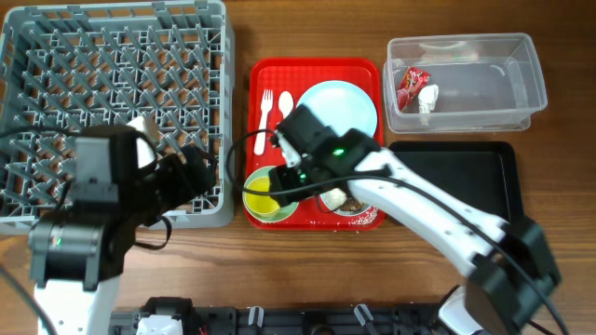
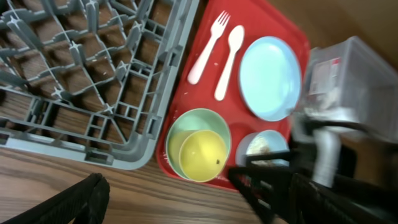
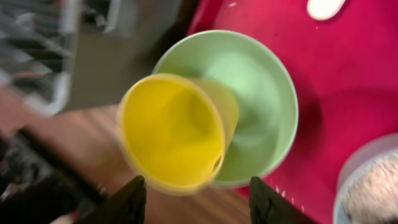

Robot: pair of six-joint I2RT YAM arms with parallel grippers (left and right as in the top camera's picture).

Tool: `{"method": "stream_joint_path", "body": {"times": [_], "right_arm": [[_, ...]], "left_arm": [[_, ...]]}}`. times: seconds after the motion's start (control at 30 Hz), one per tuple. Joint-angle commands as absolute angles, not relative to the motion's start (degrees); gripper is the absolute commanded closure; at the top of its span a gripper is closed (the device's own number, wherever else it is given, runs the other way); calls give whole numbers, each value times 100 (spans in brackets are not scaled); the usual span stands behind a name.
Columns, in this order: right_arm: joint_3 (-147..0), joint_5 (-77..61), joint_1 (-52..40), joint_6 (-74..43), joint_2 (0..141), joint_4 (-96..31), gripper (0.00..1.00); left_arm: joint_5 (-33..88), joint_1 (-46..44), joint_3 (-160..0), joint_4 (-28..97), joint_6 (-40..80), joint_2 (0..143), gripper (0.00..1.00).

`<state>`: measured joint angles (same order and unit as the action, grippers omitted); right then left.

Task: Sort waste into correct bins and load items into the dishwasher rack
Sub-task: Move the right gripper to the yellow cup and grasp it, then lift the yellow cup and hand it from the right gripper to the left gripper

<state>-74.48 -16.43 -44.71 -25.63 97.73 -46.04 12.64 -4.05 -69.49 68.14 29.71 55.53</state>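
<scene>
Next, my right gripper picks up the yellow cup (image 1: pixel 260 197) and passes it across, because the cup lies under that gripper and the grey rack (image 1: pixel 207 201) lies beside my left gripper.
A yellow cup (image 1: pixel 261 197) (image 3: pixel 171 130) lies tilted inside a pale green bowl (image 3: pixel 255 93) at the red tray's front left. My right gripper (image 1: pixel 279 181) (image 3: pixel 196 199) is open, its fingers just to the right of the cup and not touching it. A second bowl (image 1: pixel 346 202) (image 3: pixel 373 193) holds rice crumbs. The blue plate (image 1: pixel 340 107), white fork (image 1: pixel 265 116) and spoon (image 1: pixel 284 112) lie on the tray. My left gripper (image 1: pixel 200 172) (image 2: pixel 174 205) is open and empty over bare table, by the grey rack's (image 1: pixel 112 74) front right corner. The red wrapper (image 1: pixel 410 82) and white scrap (image 1: pixel 427 98) lie in the clear tub (image 1: pixel 484 84).
The red tray (image 1: pixel 317 63) stands between the rack and the two bins. The black tray (image 1: pixel 456 177) lies in front of the clear tub, partly under my right arm. In the left wrist view the right arm (image 2: pixel 311 186) reaches in from the right.
</scene>
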Motion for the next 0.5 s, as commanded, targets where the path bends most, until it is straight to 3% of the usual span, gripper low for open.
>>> {"method": "stream_joint_path", "body": {"times": [0.0,0.07,0.1,0.2,0.47], "right_arm": [[-7411,-875,-4539,-3033,10401,-4235,50],[-7411,-878,-4517,-3044,10573,-4156,57],[-7411,-923,-4508,-3041,10617,-4158,70],[-7428,-1055,-4497,-2928,10567,-4163,96],[-7533,-2088,-3839,-2276,9133,-4158,96]], "left_arm": [[2082,-51,-7011,6794,3024,5345,6],[2532,121,-7011,6794,2886,5306,6],[2838,228,-7011,6794,2749,5295,7],[3402,502,-7008,6799,2536,5297,10],[4941,1140,-7008,6554,2224,5369,16]]}}
